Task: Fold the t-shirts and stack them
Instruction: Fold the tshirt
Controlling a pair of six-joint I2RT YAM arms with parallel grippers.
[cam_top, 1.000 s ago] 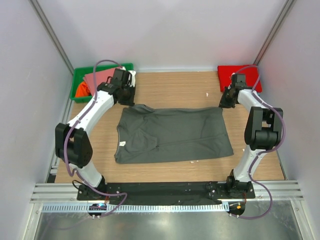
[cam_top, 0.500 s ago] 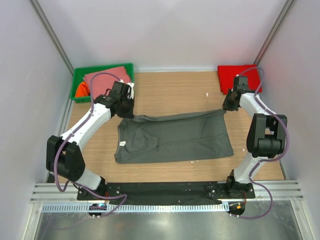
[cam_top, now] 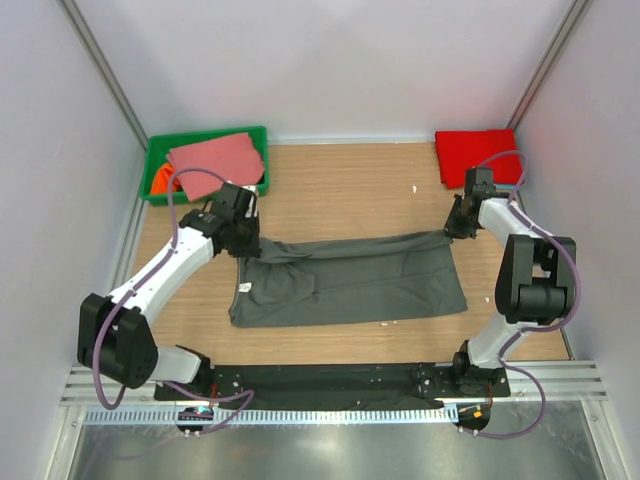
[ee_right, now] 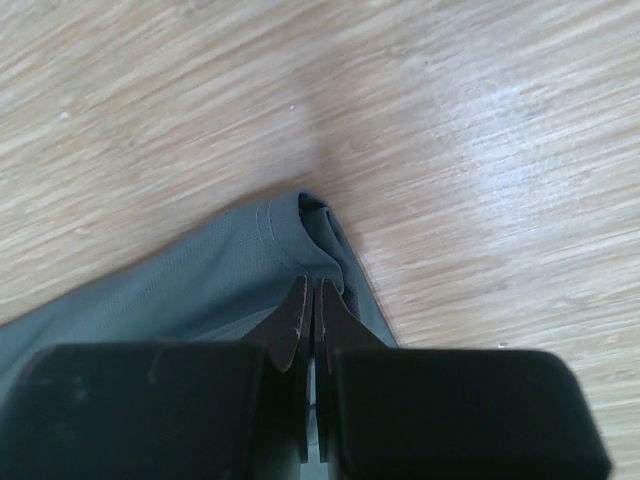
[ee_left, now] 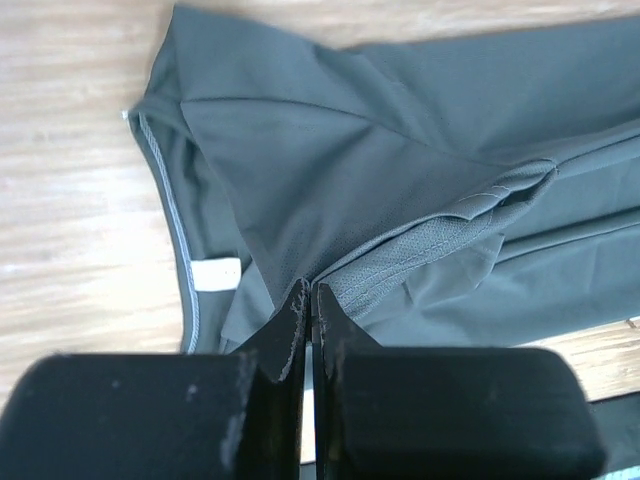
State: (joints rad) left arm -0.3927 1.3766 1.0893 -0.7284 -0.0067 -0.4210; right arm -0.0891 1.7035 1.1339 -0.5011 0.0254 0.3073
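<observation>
The pinched flap [ee_left: 315, 190] is stretching smooth over the dark grey t-shirt, so my left gripper should keep pulling it closer and let it go flat inside the t-shirt's near edge [cam_top: 262, 306].
A dark grey t-shirt [cam_top: 350, 280] lies across the middle of the table, its far edge lifted and drawn toward the near side. My left gripper [cam_top: 243, 243] is shut on the far left corner of that edge; the left wrist view shows the cloth [ee_left: 400, 180] pinched at the tips [ee_left: 311, 290] and a white neck label [ee_left: 216, 273]. At the far right corner my right gripper [cam_top: 452, 230] is shut on the cloth too, with the hem [ee_right: 290, 240] bunched at its tips [ee_right: 311, 283]. A red t-shirt [cam_top: 478, 155] lies folded at the back right.
A green bin [cam_top: 160, 158] at the back left holds a salmon-pink t-shirt [cam_top: 217, 156] and an orange one [cam_top: 160, 180]. Small white specks [cam_top: 415, 188] lie on the wooden table [cam_top: 350, 190]. Grey walls close in both sides.
Both grippers have moved toward the near side, pulling the grey t-shirt's far edge with them, so the shirt is now narrower from far to near.
</observation>
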